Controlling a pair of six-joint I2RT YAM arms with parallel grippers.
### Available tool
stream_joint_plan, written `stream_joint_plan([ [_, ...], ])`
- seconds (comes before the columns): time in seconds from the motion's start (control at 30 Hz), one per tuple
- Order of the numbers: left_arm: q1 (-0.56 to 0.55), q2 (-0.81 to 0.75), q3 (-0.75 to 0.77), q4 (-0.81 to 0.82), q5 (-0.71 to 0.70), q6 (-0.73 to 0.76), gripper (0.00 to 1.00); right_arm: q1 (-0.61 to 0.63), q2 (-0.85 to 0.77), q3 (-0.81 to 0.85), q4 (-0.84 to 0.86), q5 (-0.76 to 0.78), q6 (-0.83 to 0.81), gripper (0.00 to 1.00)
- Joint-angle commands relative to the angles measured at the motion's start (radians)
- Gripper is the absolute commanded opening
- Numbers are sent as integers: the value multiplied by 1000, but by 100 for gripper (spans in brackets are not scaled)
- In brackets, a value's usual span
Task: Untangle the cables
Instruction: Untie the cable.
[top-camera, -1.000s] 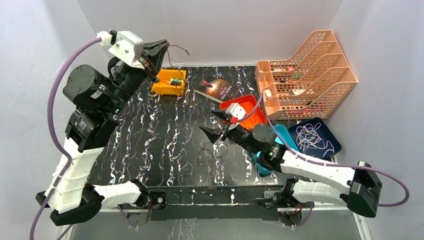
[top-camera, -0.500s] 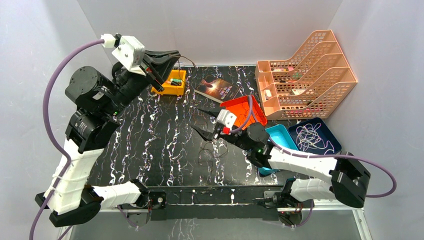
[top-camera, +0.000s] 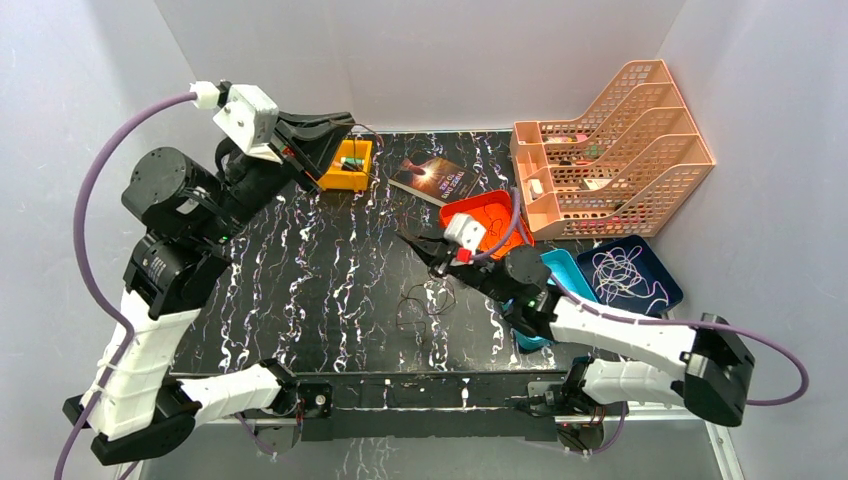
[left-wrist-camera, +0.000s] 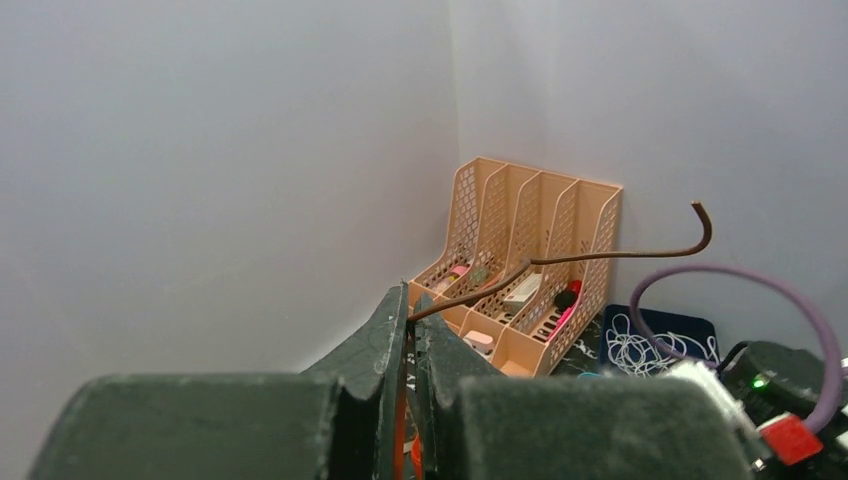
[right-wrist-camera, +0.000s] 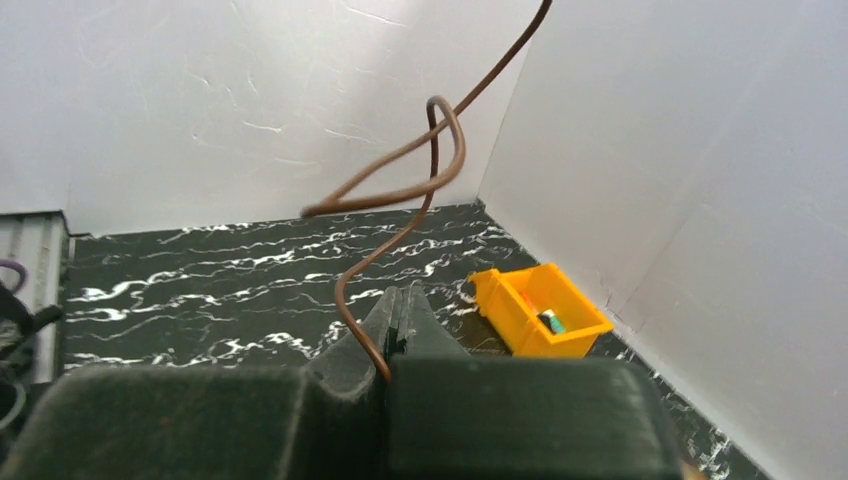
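The brown cable (right-wrist-camera: 458, 150) is hanging free of the dark tangle. My right gripper goes on carrying it until it hangs over the teal tray (top-camera: 568, 270), and lets go there.
A thin brown cable (top-camera: 372, 135) runs from my left gripper (top-camera: 347, 122), held high over the back left, down to my right gripper (top-camera: 405, 240) low over the table's middle. Both grippers are shut on it. In the left wrist view the cable (left-wrist-camera: 600, 258) leaves the closed tips (left-wrist-camera: 413, 292) and ends in a hook. In the right wrist view it (right-wrist-camera: 340, 291) loops up from the shut gripper (right-wrist-camera: 404, 288). A loose dark tangle of cables (top-camera: 425, 305) lies on the table below the right gripper. The whitish cable (top-camera: 622, 272) is coiled in a blue tray.
A yellow bin (top-camera: 345, 165) sits under the left gripper, with a book (top-camera: 435, 178) and an orange tray (top-camera: 490, 215) to its right. A peach file rack (top-camera: 610, 150) fills the back right. The blue tray (top-camera: 665, 290) and a teal tray (top-camera: 560, 270) lie at the right edge.
My right gripper was open and has shut on the brown cable after shifting slightly left. The left gripper has swung a little to the right, still shut on the cable.
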Motion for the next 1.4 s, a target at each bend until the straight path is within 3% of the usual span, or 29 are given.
stream_joint_plan([
  [0.0, 3, -18, -58, 8, -66, -19, 0, 5, -108, 76, -189, 73, 110, 0],
  [0.27, 3, -6, -233, 38, -60, -101, 0, 4, -255, 213, -681, 323, 332, 0],
  [0.5, 3, 41, -352, 113, -12, -173, 0, 5, -355, 269, -924, 498, 421, 0],
  [0.67, 3, 104, -415, 160, 37, -237, 0, 5, -344, 339, -1168, 783, 572, 0],
  [0.83, 1, 201, -475, 214, 104, -294, 0, 3, -280, 377, -1408, 893, 732, 0],
  [1.03, -15, 319, -507, 278, 159, -353, 0, -86, -215, 357, -1552, 844, 863, 0],
  [1.2, -60, 409, -498, 303, 142, -374, 0, -350, -250, 288, -1513, 628, 843, 0],
  [1.37, -125, 503, -468, 326, 124, -390, 0, -559, -338, 145, -1458, 564, 882, 0],
])
